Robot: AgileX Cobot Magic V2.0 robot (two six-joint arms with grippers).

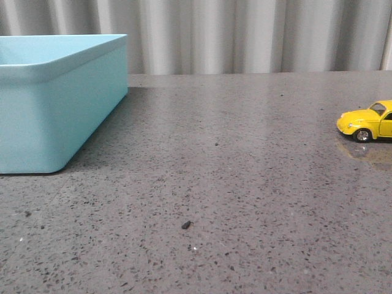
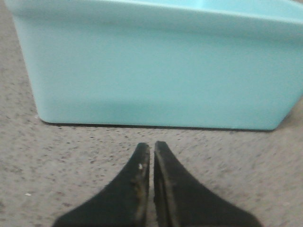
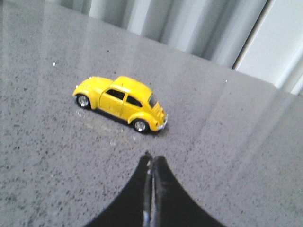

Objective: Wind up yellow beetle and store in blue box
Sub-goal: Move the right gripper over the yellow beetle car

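Note:
The yellow beetle (image 1: 371,122) has its nose (image 1: 345,123) pointing at the blue box. It should roll all the way there when I pull it back and let it go.
The yellow beetle (image 1: 369,121) stands on its wheels at the table's right edge in the front view, cut off by the frame. In the right wrist view the yellow beetle (image 3: 121,103) sits whole, a short way ahead of my right gripper (image 3: 151,159), which is shut and empty. The blue box (image 1: 58,98) stands at the far left. In the left wrist view its long wall (image 2: 161,71) fills the frame just ahead of my left gripper (image 2: 152,145), which is shut and empty. Neither gripper shows in the front view.
The grey speckled table (image 1: 214,184) carries a small dark crumb (image 1: 185,225) near its front middle. Pale pleated curtains (image 1: 245,33) hang behind the table's far edge.

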